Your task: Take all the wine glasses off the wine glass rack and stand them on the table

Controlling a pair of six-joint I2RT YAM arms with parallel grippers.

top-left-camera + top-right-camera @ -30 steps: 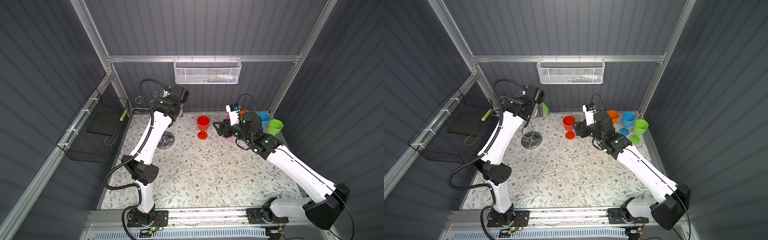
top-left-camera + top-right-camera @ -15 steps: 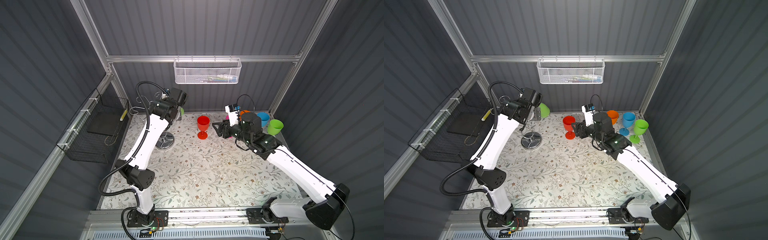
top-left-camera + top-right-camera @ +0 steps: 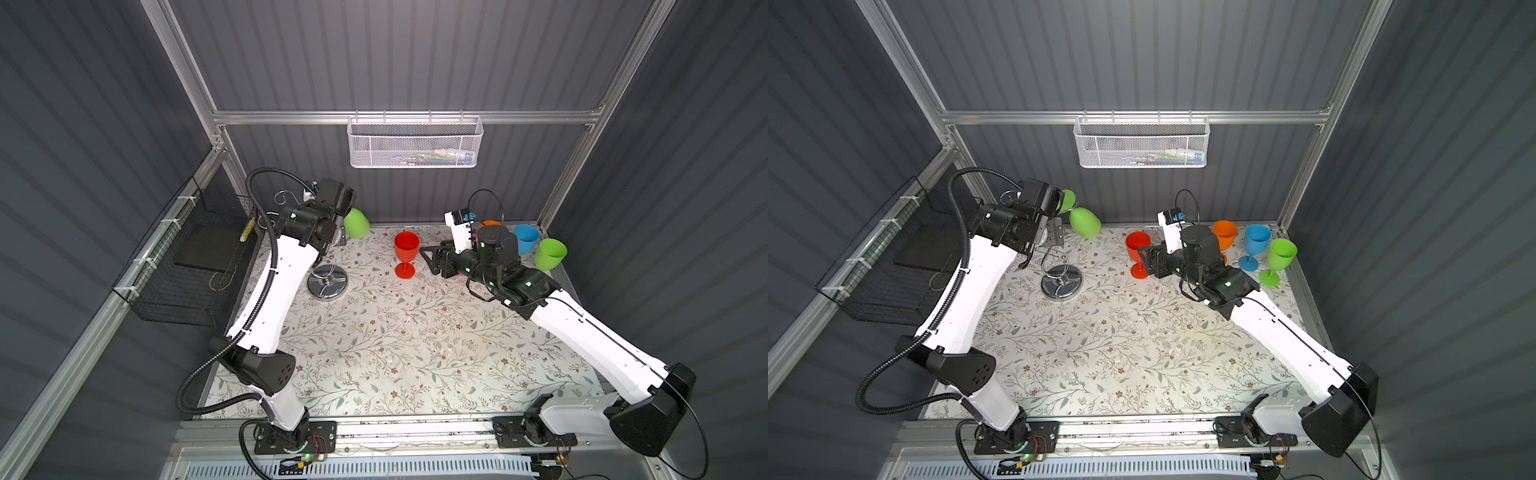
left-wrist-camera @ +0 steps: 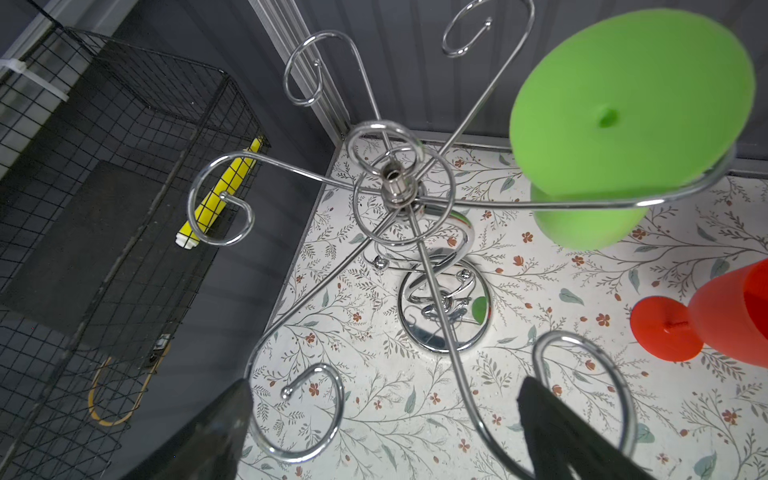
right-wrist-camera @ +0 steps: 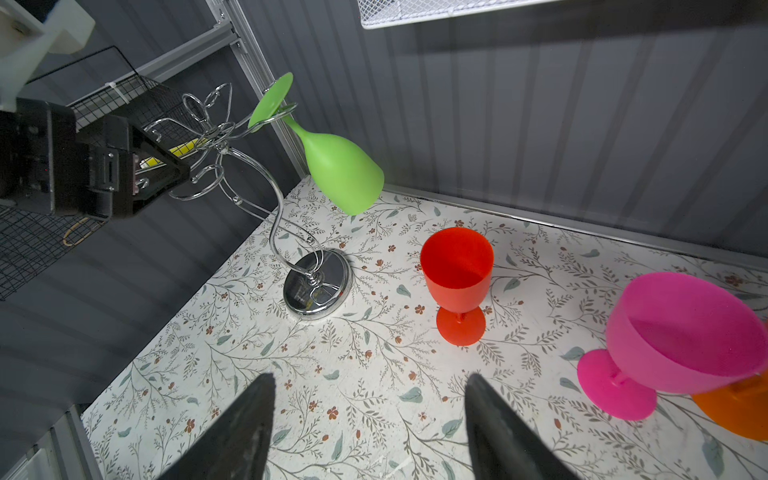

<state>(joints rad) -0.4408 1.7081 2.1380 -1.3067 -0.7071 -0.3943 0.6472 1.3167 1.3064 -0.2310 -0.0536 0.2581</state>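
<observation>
The green wine glass's foot (image 3: 1068, 200) is clear above the rack's arm, so my right gripper keeps moving there until its fingers close on the foot's edge (image 3: 1072, 205).
The wine glass rack (image 3: 328, 283) (image 3: 1062, 282) (image 5: 318, 286) is a chrome stand at the back left. A green wine glass (image 3: 356, 222) (image 3: 1084, 222) (image 5: 340, 170) hangs upside down and tilted, its foot (image 4: 631, 104) caught in one scroll arm. My left gripper (image 4: 382, 399) is open just above the rack's hub (image 4: 395, 187), on the side away from the glass. One chrome arm runs between its fingers. My right gripper (image 5: 370, 399) (image 3: 430, 259) is open and empty, high over the table, with an upright red glass (image 3: 406, 249) (image 5: 457, 266) below and ahead of it.
Pink (image 5: 681, 332), orange (image 3: 1224, 235), blue (image 3: 1257, 239) and green (image 3: 1281, 251) glasses stand upright at the back right. A white mesh basket (image 3: 413, 145) hangs on the back wall. A black wire basket (image 3: 183, 266) hangs on the left wall.
My left wrist has drawn back to the left over the rack, so the hanging green glass now shows clear of it. The right arm has stayed put.
</observation>
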